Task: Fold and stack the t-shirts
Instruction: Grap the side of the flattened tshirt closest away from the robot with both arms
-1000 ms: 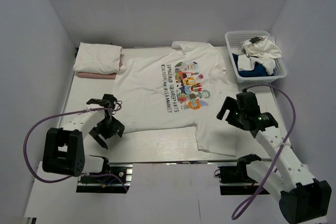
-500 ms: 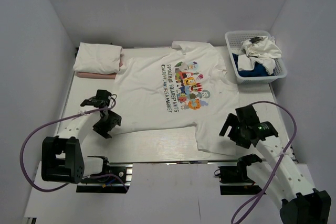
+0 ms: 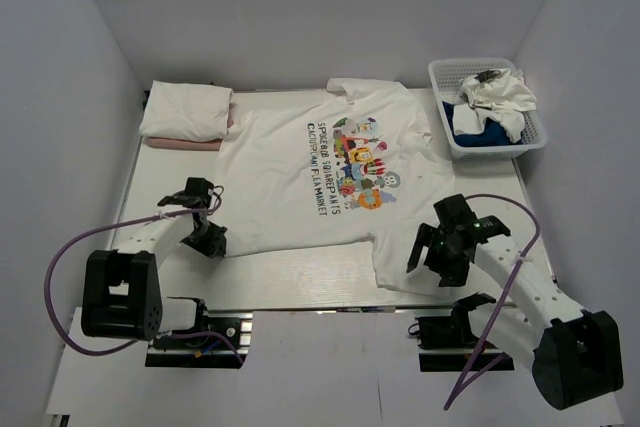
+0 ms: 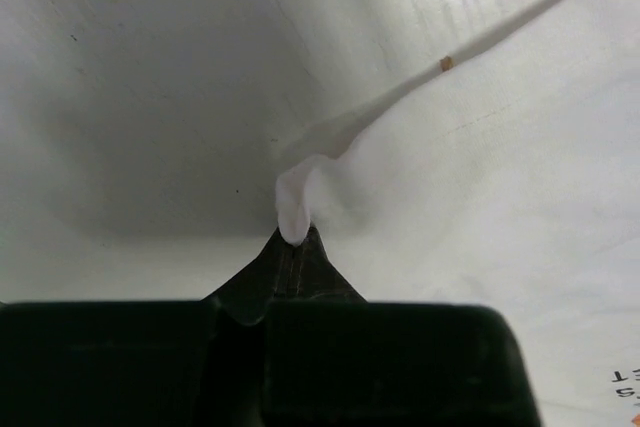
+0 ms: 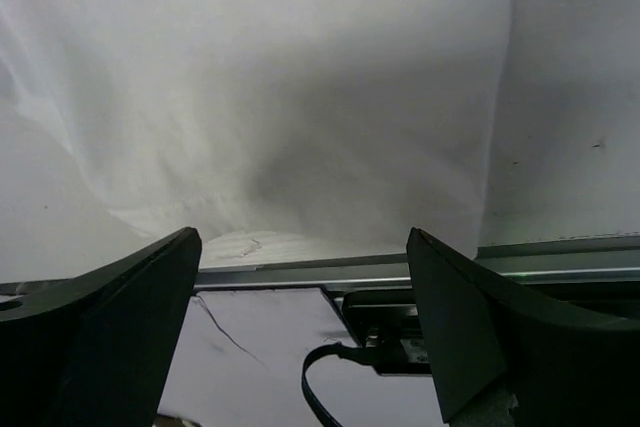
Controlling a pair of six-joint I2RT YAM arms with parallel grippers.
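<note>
Next, I grip the near sleeve [image 3: 394, 265], which lies loose, with my right gripper while my left gripper pinches the t-shirt's hem corner [image 4: 296, 197], before both fold the t-shirt's side inward.
A white t-shirt with a colourful cartoon print [image 3: 325, 172] lies spread flat on the table. My left gripper [image 3: 212, 241] is at its near left hem corner, shut on a small pinch of the white cloth [image 4: 293, 202]; the jaws [image 4: 293, 239] meet under it. My right gripper [image 3: 425, 252] hangs open over the shirt's near right sleeve [image 3: 405, 265], close to the table's front edge. In the right wrist view the fingers [image 5: 120, 307] stand wide apart with cloth [image 5: 280, 77] beyond them and nothing between them. Two folded t-shirts, white [image 3: 187, 109] on pale pink [image 3: 186, 144], are stacked at the back left.
A white basket [image 3: 440, 77] with crumpled white and blue clothes stands at the back right. The metal front rail [image 5: 400, 267] of the table and a black cable [image 5: 320, 387] lie just below my right gripper. White walls enclose the table on three sides.
My left gripper has gone from open to shut, pinching the shirt's near left corner. My right arm has moved down and toward the front, to over the near sleeve.
</note>
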